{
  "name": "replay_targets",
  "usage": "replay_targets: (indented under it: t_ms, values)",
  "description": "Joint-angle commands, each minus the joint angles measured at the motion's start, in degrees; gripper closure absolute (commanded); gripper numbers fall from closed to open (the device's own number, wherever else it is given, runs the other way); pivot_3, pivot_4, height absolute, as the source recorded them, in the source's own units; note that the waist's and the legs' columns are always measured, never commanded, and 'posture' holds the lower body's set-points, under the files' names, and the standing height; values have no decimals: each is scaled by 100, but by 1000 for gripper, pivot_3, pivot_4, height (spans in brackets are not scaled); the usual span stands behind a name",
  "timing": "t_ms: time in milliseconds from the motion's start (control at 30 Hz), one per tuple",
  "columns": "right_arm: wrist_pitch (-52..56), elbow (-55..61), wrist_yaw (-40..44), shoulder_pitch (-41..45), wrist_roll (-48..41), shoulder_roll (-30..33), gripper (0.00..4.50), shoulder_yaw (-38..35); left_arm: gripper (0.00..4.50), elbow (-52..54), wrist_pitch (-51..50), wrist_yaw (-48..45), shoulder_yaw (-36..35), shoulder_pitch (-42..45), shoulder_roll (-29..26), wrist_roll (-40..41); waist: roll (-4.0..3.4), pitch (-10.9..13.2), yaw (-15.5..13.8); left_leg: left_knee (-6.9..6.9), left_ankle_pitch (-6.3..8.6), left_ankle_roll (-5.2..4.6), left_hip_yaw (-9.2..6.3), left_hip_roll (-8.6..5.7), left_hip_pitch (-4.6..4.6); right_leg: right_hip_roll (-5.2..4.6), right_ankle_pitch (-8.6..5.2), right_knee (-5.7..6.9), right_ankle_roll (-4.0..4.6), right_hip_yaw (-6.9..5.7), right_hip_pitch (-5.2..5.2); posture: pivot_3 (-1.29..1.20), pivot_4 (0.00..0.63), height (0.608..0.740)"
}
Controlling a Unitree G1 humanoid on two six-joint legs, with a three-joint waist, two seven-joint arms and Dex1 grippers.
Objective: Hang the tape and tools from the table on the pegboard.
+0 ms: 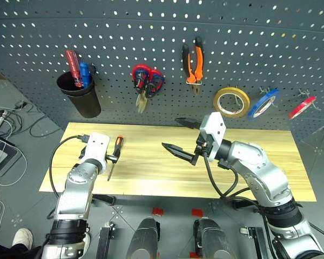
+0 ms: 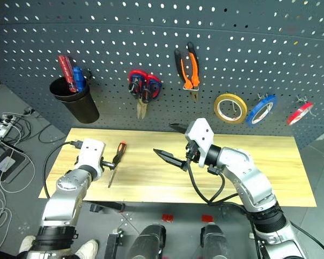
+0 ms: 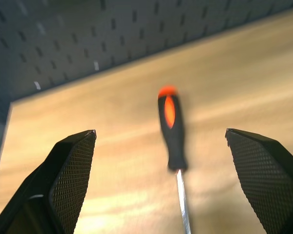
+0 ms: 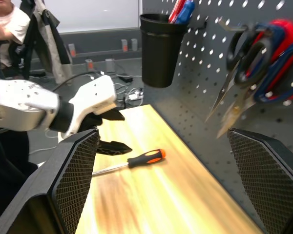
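Observation:
The screwdriver's handle [image 2: 120, 150] points lengthwise through my left gripper's open fingers, so I should keep lowering until they straddle the handle's end [image 3: 177, 158] near the screwdriver's shaft, then close.
The orange-and-black screwdriver [image 1: 114, 154] lies on the light wooden table [image 1: 151, 181] at its left side. My left gripper [image 3: 160, 131] is open just above it, and in the left wrist view the handle [image 3: 171, 129] lies between the two fingers without touching them. My right gripper [image 1: 170, 132] hovers open and empty over the table's middle. On the pegboard [image 1: 124, 32] hang the orange-and-black pliers [image 1: 193, 63], the tan-yellow tape [image 1: 231, 101] and the red-handled scissors [image 4: 245, 48].
A black cup [image 1: 80, 96] on the board holds red and blue screwdrivers. The red-handled scissors [image 1: 141, 74] hang beside the pliers. A blue roll [image 1: 262, 103] and a red roll [image 1: 302, 107] hang at the right. A person [image 4: 5, 24] sits beyond the table's left end.

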State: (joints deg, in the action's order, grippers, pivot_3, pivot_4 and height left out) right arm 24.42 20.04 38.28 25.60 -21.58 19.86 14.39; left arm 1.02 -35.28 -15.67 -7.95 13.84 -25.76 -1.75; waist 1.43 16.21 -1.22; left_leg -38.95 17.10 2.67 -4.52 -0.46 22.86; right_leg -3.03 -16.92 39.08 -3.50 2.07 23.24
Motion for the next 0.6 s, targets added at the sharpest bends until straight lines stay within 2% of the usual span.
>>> replay_targets:
  t_ms: [33, 367, 600]
  values:
    - [175, 210, -45, 59, -76, -76, 0, -24, 18, -358, -226, -257, -44, 371, -224, 150, 0, 99, -2, 0, 0, 0, -2, 1, 2, 0, 0, 0, 0, -2, 1, 139, 393, 740]
    - [599, 356, -173, 137, -99, -174, 0, -77, 18, -1656, 44, -583, 284, 1269, -330, 177, 9, 463, 35, -2, -1, 2, 6, 3, 13, 1, 0, 14, 0, 1, 22, 106, 450, 740]
    - [769, 434, -265, 111, -123, -174, 0, -165, 18, -2297, 109, -530, 276, 1573, -413, 190, 36, 576, 104, -11, -11, 19, 20, 5, 53, -3, 0, 71, 0, 5, 88, 92, 452, 740]
